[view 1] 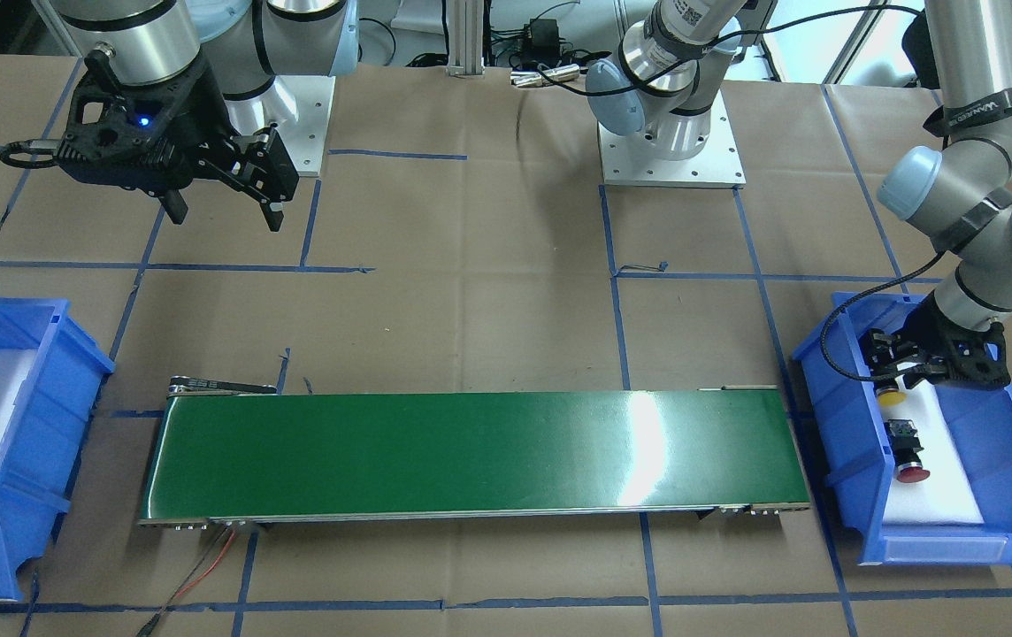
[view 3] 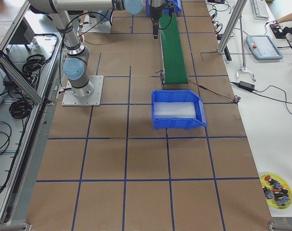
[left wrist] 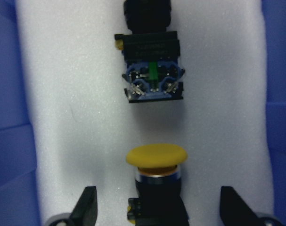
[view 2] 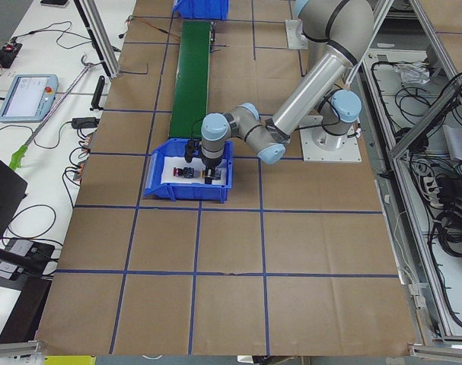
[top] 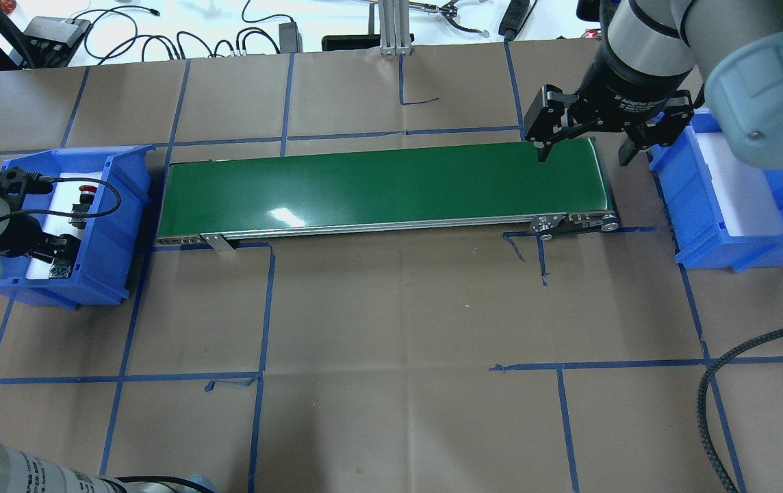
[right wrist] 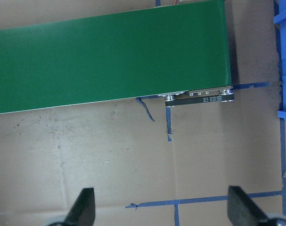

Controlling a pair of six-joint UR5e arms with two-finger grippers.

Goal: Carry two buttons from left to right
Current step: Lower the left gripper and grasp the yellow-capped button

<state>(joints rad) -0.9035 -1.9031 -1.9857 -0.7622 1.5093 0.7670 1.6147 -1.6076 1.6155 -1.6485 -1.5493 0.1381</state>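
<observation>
The yellow-capped button (left wrist: pixel 157 176) will rest steady on its side when I put it down, because it has a boxy body (left wrist: pixel 160 211) behind its round cap.
The yellow-capped button (left wrist: pixel 156 157) lies on white foam in the left blue bin (view 1: pixel 835 416), with the red-capped button (view 1: pixel 910 458) just beyond it, rear block (left wrist: pixel 153 82) facing the camera. My left gripper (left wrist: pixel 157 207) is down in this bin, open, its fingers (left wrist: pixel 87 207) either side of the yellow button's black body without touching it. In the front-facing view the yellow button (view 1: pixel 892 396) shows just below the left gripper (view 1: pixel 893 370). My right gripper (top: pixel 583 156) is open and empty, hovering above the floor beside the right end of the green conveyor belt (top: pixel 384 185).
The right blue bin (top: pixel 740 236) with white foam stands past the belt's right end and holds nothing visible. The belt (view 1: pixel 471 451) spans the gap between both bins. The left bin (top: pixel 112 226) has raised walls around my left gripper.
</observation>
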